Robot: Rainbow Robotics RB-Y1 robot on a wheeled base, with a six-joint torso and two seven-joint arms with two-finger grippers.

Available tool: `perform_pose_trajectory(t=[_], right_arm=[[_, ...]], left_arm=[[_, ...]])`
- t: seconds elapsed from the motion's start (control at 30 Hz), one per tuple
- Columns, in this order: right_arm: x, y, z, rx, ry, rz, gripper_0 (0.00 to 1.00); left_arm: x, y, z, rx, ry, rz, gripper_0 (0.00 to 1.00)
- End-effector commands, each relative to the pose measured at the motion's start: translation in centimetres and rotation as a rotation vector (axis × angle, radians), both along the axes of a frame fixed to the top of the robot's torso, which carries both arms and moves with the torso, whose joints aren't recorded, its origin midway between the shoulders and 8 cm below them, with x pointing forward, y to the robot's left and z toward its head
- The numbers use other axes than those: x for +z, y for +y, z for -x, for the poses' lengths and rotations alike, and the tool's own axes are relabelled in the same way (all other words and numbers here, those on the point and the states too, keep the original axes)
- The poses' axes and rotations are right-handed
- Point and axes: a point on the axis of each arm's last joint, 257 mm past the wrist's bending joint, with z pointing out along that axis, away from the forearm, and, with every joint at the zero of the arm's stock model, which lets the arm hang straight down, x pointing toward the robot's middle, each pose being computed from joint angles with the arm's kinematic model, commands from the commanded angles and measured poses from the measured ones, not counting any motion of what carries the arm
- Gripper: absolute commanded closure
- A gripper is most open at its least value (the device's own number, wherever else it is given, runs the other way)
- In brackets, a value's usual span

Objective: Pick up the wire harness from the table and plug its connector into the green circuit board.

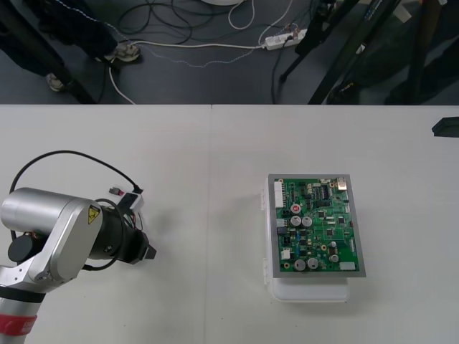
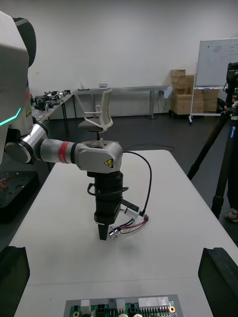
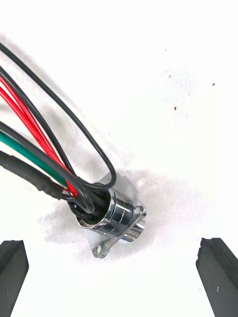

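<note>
The wires [image 3: 36, 129] will follow in an outward arch when I lift the socket, because the black wire keeps a smooth curl [image 3: 112, 173] above the socket.
The wire harness lies on the table under my left arm. Its round metal socket [image 3: 116, 223] with a square flange rests flat, and red, black and green wires [image 3: 44, 148] loop away from it. My left gripper [image 3: 114, 255] hovers just above the socket, open, with one finger on each side. From the right wrist view the left gripper [image 2: 102, 233] points straight down beside the harness [image 2: 128, 228]. The green circuit board [image 1: 316, 226] sits on its white base to the right. My right gripper [image 2: 116, 252] is open and stays at the table's right edge [image 1: 446, 127].
The left arm's silver links [image 1: 50, 236] and its black cable loop [image 1: 72, 154] cover the table's near left. Bare table lies between the left gripper [image 1: 145, 252] and the board. The board's near edge [image 2: 124, 306] sits just ahead of the right gripper.
</note>
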Motion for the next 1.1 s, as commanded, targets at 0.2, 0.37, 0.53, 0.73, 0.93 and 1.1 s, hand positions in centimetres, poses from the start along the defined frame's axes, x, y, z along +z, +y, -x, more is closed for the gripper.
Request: perform_pose_trajectory(t=[0.2,0.37,0.53,0.73,0.93,1.1], right_arm=[[0.2,0.5,0.1,0.023,-0.043,0.000,0.00],[0.2,0.5,0.1,0.023,-0.043,0.000,0.00],[0.2,0.5,0.1,0.023,-0.043,0.000,0.00],[0.2,0.5,0.1,0.023,-0.043,0.000,0.00],[0.2,0.5,0.1,0.023,-0.043,0.000,0.00],[0.2,0.5,0.1,0.023,-0.043,0.000,0.00]], left_arm=[[1.6,-2.1,-2.5,-0.101,-0.095,0.000,0.00],[1.3,-2.1,-3.5,-0.116,-0.135,0.001,0.00],[1.1,-2.2,-4.6,-0.122,-0.161,0.003,0.00],[1.2,-2.6,-4.7,-0.129,-0.166,0.008,0.00],[0.9,-2.4,-4.6,-0.134,-0.158,0.004,0.00],[0.6,-2.2,-4.4,-0.130,-0.148,0.003,0.00]])
